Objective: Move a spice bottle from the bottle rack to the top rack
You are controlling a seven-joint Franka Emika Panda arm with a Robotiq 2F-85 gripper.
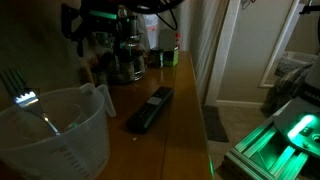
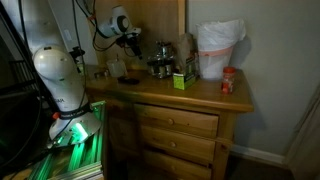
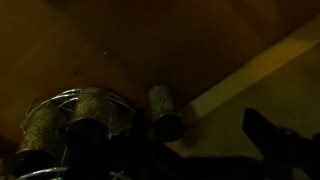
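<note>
My gripper keeps moving in on the spice jar [image 3: 162, 104], which stands apart from the bottle rack in front of my open fingers, until my fingers are on either side of its dark lid [image 3: 169, 128].
The bottle rack [image 1: 126, 58] is a round metal stand of small dark-lidded jars at the far end of the wooden dresser top; it also shows in an exterior view [image 2: 160, 62]. In the wrist view the rack [image 3: 80, 122] lies at lower left, with its top rack [image 3: 85, 100] ringed by speckled jars. One spice jar [image 3: 165, 110] stands apart just right of the rack. My gripper [image 1: 100, 22] hangs above and to one side of the rack, and also shows in an exterior view [image 2: 130, 40]. Its right finger shows dark in the wrist view, spread wide, with nothing between the jaws [image 3: 170, 150].
A clear measuring jug [image 1: 55, 125] with a fork stands in the foreground. A dark remote [image 1: 150, 108] lies mid-top. A green box [image 2: 180, 80], a white bag [image 2: 217, 50] and a red-lidded jar [image 2: 228, 82] stand near the rack. The scene is very dim.
</note>
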